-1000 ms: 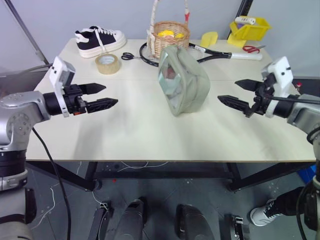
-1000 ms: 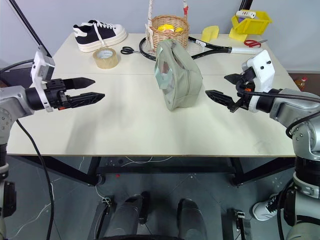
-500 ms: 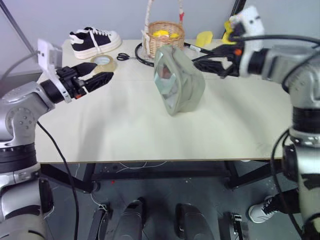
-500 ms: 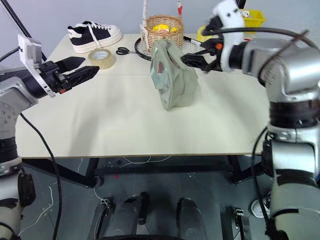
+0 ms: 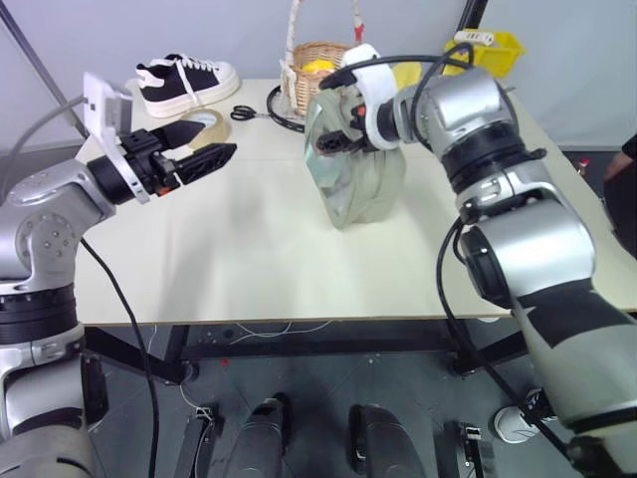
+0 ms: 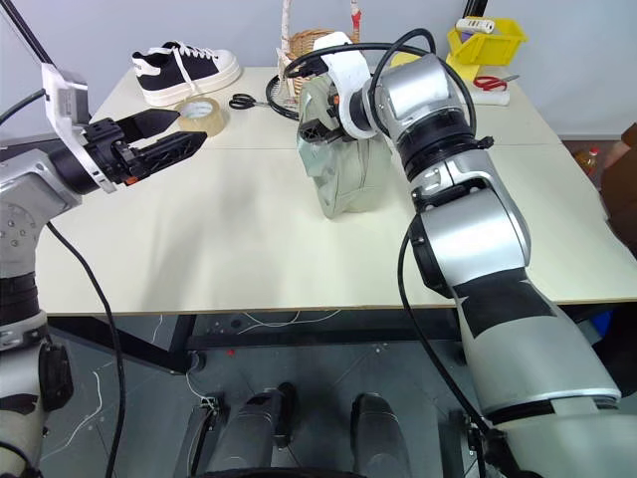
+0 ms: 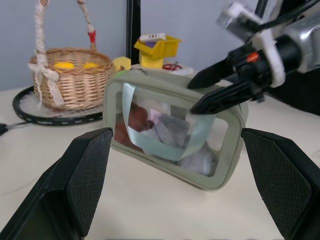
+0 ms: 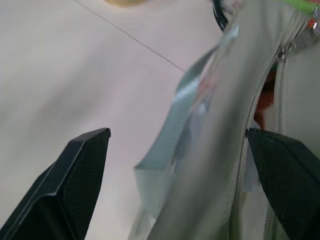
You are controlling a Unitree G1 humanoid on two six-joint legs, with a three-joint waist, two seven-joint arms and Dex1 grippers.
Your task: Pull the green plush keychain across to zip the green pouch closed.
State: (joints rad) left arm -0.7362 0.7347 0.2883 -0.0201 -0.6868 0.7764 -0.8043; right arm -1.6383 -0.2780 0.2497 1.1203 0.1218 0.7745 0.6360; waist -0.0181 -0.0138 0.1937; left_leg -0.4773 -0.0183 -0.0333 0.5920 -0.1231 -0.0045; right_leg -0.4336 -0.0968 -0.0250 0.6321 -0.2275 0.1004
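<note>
My gripper will pull, and the slider (image 8: 282, 52) will come along behind and close the parted zip, because a metal clasp (image 8: 314, 29) links the green plush keychain to the slider.
The green pouch (image 5: 356, 174) stands on edge mid-table, its clear window and teal strap (image 7: 131, 131) facing my left gripper. Its zip (image 8: 243, 150) runs along the top, partly apart, with a red thing showing inside. A bit of the green plush keychain (image 8: 300, 4) shows at the zip's far end by the slider (image 8: 281, 51). My right gripper (image 5: 331, 140) is open, reaching across over the pouch's upper edge at the window side and holding nothing. My left gripper (image 5: 214, 139) hovers open above the table, left of the pouch and apart from it.
A wicker basket (image 5: 317, 62) and a racket (image 7: 50, 115) lie right behind the pouch. A black-and-white shoe (image 5: 187, 82), a tape roll (image 6: 207, 110) and black scissors (image 5: 249, 113) sit at the back left. A yellow bin (image 5: 485, 47) stands back right.
My right arm has swung in from the table's right side, up and across to the pouch's top. The left gripper has risen a little. The head camera has shifted too.
</note>
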